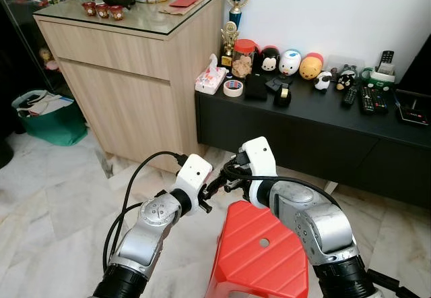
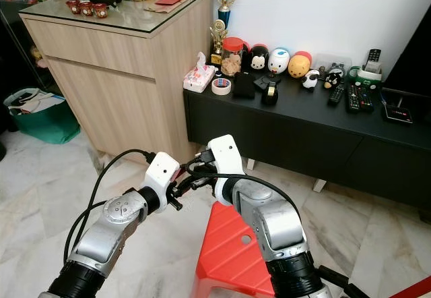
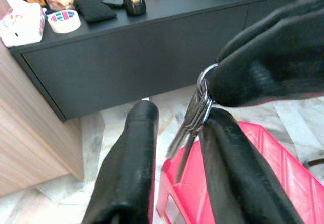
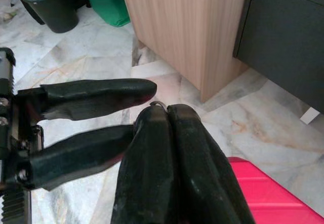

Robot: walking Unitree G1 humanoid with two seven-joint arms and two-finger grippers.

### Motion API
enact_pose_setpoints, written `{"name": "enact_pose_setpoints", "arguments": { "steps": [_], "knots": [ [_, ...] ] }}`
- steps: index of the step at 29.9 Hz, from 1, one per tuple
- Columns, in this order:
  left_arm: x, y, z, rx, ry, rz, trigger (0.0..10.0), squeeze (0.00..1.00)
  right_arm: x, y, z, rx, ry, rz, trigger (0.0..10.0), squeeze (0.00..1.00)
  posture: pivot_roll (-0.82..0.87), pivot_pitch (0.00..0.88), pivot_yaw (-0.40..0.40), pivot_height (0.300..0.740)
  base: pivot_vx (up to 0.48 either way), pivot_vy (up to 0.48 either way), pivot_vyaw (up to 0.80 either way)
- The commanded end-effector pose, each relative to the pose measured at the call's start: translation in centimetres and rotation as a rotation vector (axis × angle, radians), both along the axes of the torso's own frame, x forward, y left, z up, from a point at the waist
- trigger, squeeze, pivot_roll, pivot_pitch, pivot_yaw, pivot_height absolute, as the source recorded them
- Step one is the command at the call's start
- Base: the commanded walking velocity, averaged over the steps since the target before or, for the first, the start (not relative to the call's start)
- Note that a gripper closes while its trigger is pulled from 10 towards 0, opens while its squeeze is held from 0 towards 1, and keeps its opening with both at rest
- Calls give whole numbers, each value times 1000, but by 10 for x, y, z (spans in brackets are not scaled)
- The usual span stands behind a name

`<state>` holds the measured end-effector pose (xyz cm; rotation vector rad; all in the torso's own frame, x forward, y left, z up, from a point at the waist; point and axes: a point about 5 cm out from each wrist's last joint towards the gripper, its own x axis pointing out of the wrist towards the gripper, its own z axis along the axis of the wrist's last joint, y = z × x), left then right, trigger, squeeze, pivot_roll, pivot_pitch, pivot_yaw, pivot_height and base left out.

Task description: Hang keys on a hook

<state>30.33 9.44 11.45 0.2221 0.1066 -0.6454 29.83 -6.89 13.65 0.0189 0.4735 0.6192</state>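
Observation:
I expect the ring and unpinched keys (image 3: 203, 80) to swing about when I carry the bunch of keys in my left gripper, because the keys dangle loosely (image 3: 192, 124) from the ring.
A bunch of silver keys (image 3: 195, 115) on a ring hangs from my right gripper (image 4: 167, 110), which is shut on the ring. My left gripper (image 3: 179, 113) is open, one finger on each side of the dangling keys, and the keys rest against one of its fingers (image 3: 228, 153). In the head views the two grippers meet tip to tip, left gripper (image 1: 210, 189) and right gripper (image 1: 227, 174), just above the far edge of a red plastic stool (image 1: 259, 257). The keys are too small to make out there.
A light wooden cabinet (image 1: 135, 75) stands ahead on the left, with a green bag (image 1: 47, 119) on the floor beside it. A long black console (image 1: 303, 129) runs along the wall ahead, carrying toys, a tape roll (image 1: 233, 87), a tissue pack and remotes. Marble floor lies all around.

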Motion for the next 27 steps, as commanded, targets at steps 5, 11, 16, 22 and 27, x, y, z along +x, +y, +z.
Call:
{"name": "enact_pose_setpoints", "arguments": {
  "steps": [5,11,16,22,27],
  "knots": [
    [2,-1,5,-14,-19,-6,0,0,1,1,10,9,-42,-2,10000,0,70,7,-43,740,0,0,0],
    [1,-1,5,-4,-16,-22,0,0,7,-7,9,3,-47,-68,10000,0,70,7,-43,740,0,0,0],
    [-5,1,3,11,-6,-55,0,0,12,-15,6,27,-22,-131,10000,0,72,10,-43,740,0,0,0],
    [-10,7,1,29,6,-66,0,0,16,-19,2,25,-10,-159,10000,0,78,11,-43,740,0,0,0],
    [-11,8,0,32,9,-69,0,0,17,-20,0,33,5,-174,10000,259,78,11,-43,740,0,0,0]
  ]
}}
